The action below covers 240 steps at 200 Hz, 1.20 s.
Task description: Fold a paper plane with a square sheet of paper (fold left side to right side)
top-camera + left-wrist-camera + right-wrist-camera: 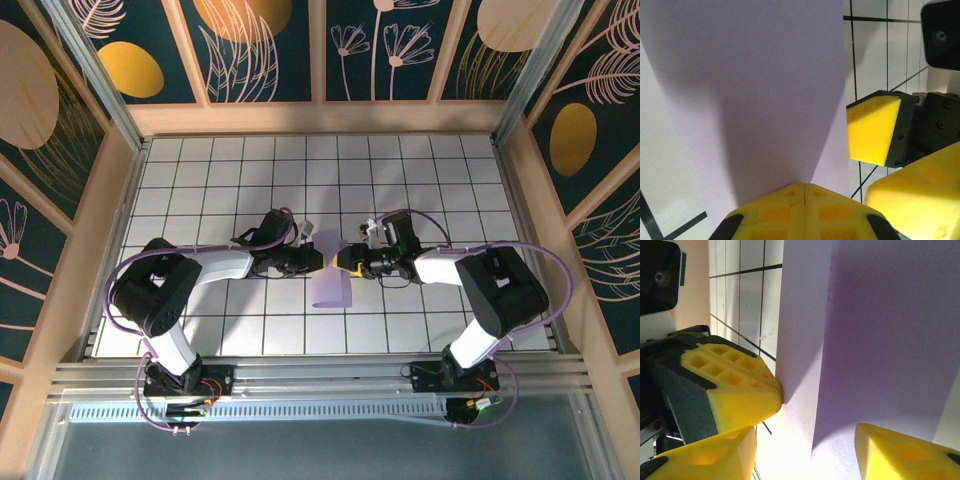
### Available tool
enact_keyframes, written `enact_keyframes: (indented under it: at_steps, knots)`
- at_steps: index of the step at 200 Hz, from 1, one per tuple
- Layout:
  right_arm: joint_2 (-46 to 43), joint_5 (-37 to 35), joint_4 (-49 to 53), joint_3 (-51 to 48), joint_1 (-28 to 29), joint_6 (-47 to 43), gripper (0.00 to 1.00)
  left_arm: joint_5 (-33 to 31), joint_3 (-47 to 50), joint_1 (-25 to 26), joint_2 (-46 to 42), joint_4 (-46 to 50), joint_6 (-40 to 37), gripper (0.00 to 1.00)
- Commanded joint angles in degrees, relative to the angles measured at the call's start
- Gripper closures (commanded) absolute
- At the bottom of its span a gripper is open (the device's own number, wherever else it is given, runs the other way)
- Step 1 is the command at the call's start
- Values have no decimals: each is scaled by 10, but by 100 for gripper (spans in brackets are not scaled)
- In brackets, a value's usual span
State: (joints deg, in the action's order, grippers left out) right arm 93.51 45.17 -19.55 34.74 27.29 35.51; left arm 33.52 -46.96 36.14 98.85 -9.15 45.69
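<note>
The robot's right gripper needs to close on the sheet's right edge and hold it while its left gripper opens and moves back toward the folded edge (314, 287), because the sheet still curves up (326, 302) at its fold.
The square sheet of paper (331, 285) is lavender and lies mid-table, partly folded, with one flap raised and in shadow (885, 335). My left gripper (320, 261) is shut, and its yellow tips (804, 189) pinch the sheet's edge. The paper (750, 85) rises straight out of the tips. From the right wrist view, the left gripper (779, 392) meets the sheet's left edge. My right gripper (343, 263) faces it tip to tip and stands open (805, 455), one finger on each side of the paper and apart from it. Its yellow pads (872, 130) show in the left wrist view.
The white grid table (240, 180) is fenced by wooden walls (320, 118) at the back and sides. Both arms reach in from the near rail (320, 375) and meet at the middle. Purple cables (120, 290) loop beside each arm.
</note>
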Motion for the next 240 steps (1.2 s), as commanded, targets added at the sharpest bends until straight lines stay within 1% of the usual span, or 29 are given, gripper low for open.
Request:
enact_keyframes:
  at_steps: [1,42,66,95,105,114,122,141,161,186,205,240]
  knots:
    - [13,17,-40,17,10,14,48,-3,-8,4,0,11,-3,100]
    - [24,17,-47,20,15,18,57,-4,-8,4,1,11,-4,100]
    - [24,13,-45,20,15,19,65,-3,-7,5,1,10,-4,100]
    - [25,9,-39,19,16,16,79,1,-2,5,-3,-1,1,99]
    - [24,3,-34,18,16,14,84,1,0,5,-3,-4,4,97]
    - [23,-3,-30,16,17,12,89,-1,2,4,-3,-5,5,92]
    - [20,-8,-24,17,16,9,93,-4,4,5,-23,-5,6,89]
    - [16,-21,-8,19,17,0,99,-11,7,5,-37,-4,9,80]
    - [12,-35,8,20,17,-7,100,-34,9,4,-57,11,8,69]
    - [13,-51,28,24,16,-14,100,-75,9,5,-76,39,5,58]
    - [13,-58,32,23,16,-16,100,-96,12,4,-78,52,4,54]
    - [14,-66,36,25,16,-17,100,-90,18,5,-53,35,14,50]
